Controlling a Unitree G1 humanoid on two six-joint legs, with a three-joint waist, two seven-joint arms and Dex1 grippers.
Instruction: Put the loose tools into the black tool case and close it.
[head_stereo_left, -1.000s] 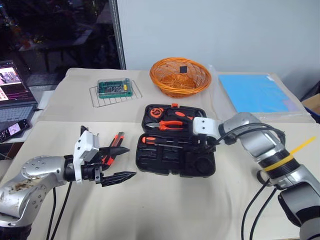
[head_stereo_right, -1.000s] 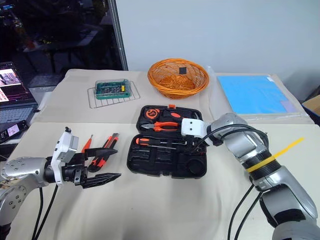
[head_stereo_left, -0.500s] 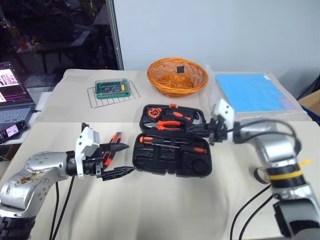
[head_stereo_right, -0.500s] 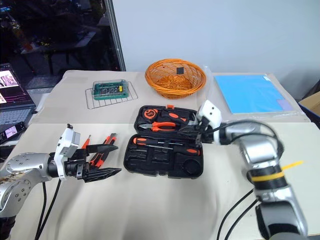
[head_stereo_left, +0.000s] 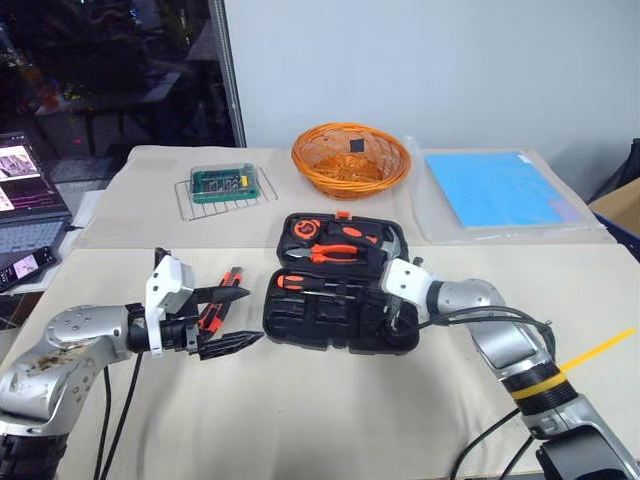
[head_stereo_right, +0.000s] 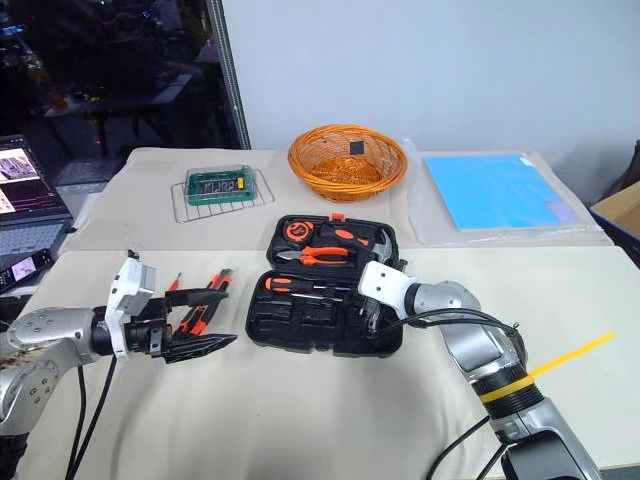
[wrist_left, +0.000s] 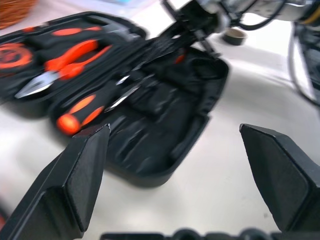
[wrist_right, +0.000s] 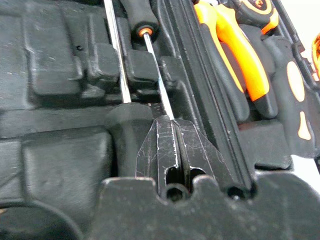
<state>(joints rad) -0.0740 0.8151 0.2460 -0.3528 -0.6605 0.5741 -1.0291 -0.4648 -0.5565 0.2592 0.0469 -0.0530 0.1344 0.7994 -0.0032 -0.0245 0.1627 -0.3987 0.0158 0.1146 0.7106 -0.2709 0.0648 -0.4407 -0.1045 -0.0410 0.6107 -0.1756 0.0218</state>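
The small orange screwdriver should settle lengthwise into an empty groove (head_stereo_left: 306, 301) when I lower it there, because that groove runs next to the steel rods.
The black tool case (head_stereo_left: 300, 320) lies open at the table's middle. Its far half holds pliers (head_stereo_left: 335, 252), a tape measure and a hammer. A black-and-orange screwdriver (head_stereo_left: 300, 281) lies in the near half, and two steel shafts (wrist_right: 155, 70) run side by side there. My right gripper (head_stereo_left: 393, 316) is down in the near half, shut, its tips (wrist_right: 170, 125) over the end of one shaft. Left of the case, my left gripper (head_stereo_left: 238, 318) hovers open over a loose orange-and-black utility knife (head_stereo_left: 212, 320) and a small orange screwdriver (head_stereo_right: 172, 286).
An orange woven basket (head_stereo_left: 350, 158) stands at the back, with a green box (head_stereo_left: 222, 183) on a wire rack to its left. A blue sheet (head_stereo_left: 505, 190) lies at the back right. A laptop (head_stereo_left: 25, 190) and a phone (head_stereo_left: 25, 265) sit off the table's left edge.
My right gripper rose to the case's right side half a second ago, then came down into the near half, now shut. The left gripper stays open and has shifted only slightly.
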